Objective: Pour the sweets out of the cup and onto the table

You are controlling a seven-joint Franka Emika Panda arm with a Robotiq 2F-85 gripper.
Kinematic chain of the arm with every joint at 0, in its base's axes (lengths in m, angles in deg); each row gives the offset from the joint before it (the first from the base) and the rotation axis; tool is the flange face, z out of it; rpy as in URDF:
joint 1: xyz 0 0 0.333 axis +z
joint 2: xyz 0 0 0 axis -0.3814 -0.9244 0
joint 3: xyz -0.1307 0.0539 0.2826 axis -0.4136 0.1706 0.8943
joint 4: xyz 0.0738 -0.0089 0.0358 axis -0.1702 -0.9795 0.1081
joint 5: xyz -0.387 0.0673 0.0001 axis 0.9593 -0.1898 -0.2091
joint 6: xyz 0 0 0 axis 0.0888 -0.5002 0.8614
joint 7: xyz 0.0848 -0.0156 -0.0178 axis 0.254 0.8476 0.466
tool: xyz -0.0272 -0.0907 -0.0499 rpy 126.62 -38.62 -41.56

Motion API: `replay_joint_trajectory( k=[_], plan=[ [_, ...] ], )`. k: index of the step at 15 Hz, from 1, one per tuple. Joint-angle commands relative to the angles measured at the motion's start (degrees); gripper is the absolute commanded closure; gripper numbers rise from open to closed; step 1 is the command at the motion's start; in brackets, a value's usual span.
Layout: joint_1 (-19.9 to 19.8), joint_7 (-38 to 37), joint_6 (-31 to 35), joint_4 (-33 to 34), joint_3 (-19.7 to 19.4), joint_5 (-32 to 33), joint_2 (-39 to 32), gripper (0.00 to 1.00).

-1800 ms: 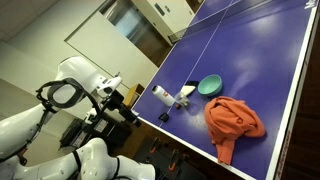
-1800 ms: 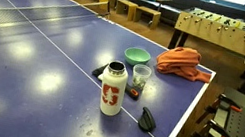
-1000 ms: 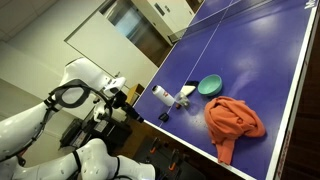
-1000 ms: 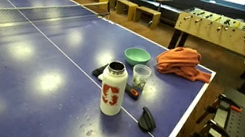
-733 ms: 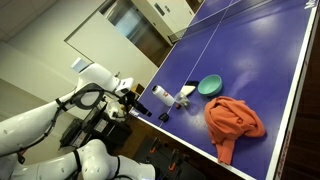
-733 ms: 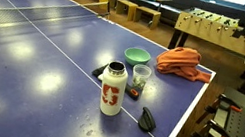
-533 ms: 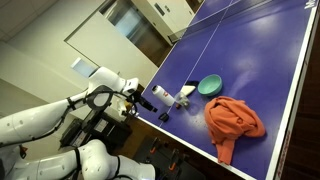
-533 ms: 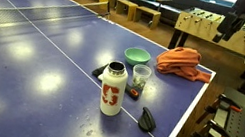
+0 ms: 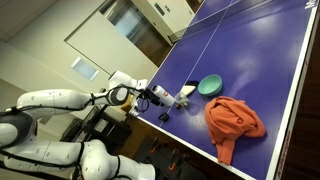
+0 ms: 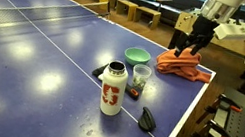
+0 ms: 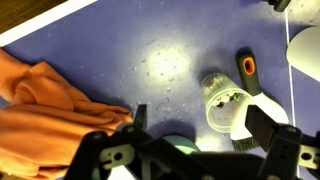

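The cup stands upright (image 10: 140,78), lined up with the gap between my open fingers, so my gripper should keep going down until the fingers can close on the cup's side (image 11: 208,97).
The cup (image 11: 208,112) is small, whitish and translucent, and stands upright on the blue-purple table (image 11: 110,50). The sweets (image 11: 225,99) show inside it as small pale and dark bits. The cup also shows in both exterior views (image 10: 140,77) (image 9: 185,93), next to a teal bowl (image 10: 137,55). My gripper (image 11: 200,125) is open and empty. It hangs high above the table (image 10: 34,53) near the orange cloth (image 10: 184,62), with the cup seen between its fingers from above. The gripper also shows in both exterior views (image 10: 195,46) (image 9: 152,97).
A white bottle (image 10: 112,87) stands in front of the cup. A black tool (image 10: 147,120) lies near the table edge, and another black one with an orange end (image 11: 246,68) lies past the cup. The teal bowl (image 11: 180,140) is partly hidden under my gripper.
My arm has swung in from beside the table to above it. The gripper now hangs over the cloth and cup area. The cup, bottle and bowl have not moved.
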Motion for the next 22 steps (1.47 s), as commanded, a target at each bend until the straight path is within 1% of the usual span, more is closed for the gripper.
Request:
replay_joint_trajectory(
  k=[1, 4, 7, 8, 10, 12, 14, 18, 22],
  plan=[
    [0.98, -1.59, -0.13, 1.25, -0.42, 0.69, -2.55, 0.00],
    [1.73, -2.38, -0.14, 4.38, -1.15, 1.00, -8.15, 0.00],
    [1.76, -2.37, -0.14, 5.01, -1.29, 0.99, -8.86, 0.00],
    [2.12, -2.05, 0.50, 5.74, -1.68, -0.75, -9.77, 0.00],
    [2.51, -3.51, 1.40, 7.35, -2.38, -0.86, -11.47, 0.00],
    [2.49, -4.67, 1.81, 9.03, -2.93, 0.14, -13.53, 0.00],
    [3.09, -4.32, 1.58, 10.85, -3.68, -1.16, -15.88, 0.00],
    [4.75, -4.78, 2.65, 14.00, -5.25, -1.36, -21.61, 0.00],
    [7.20, -5.52, 10.05, 15.62, -7.50, -1.22, -27.40, 0.00]
  ],
)
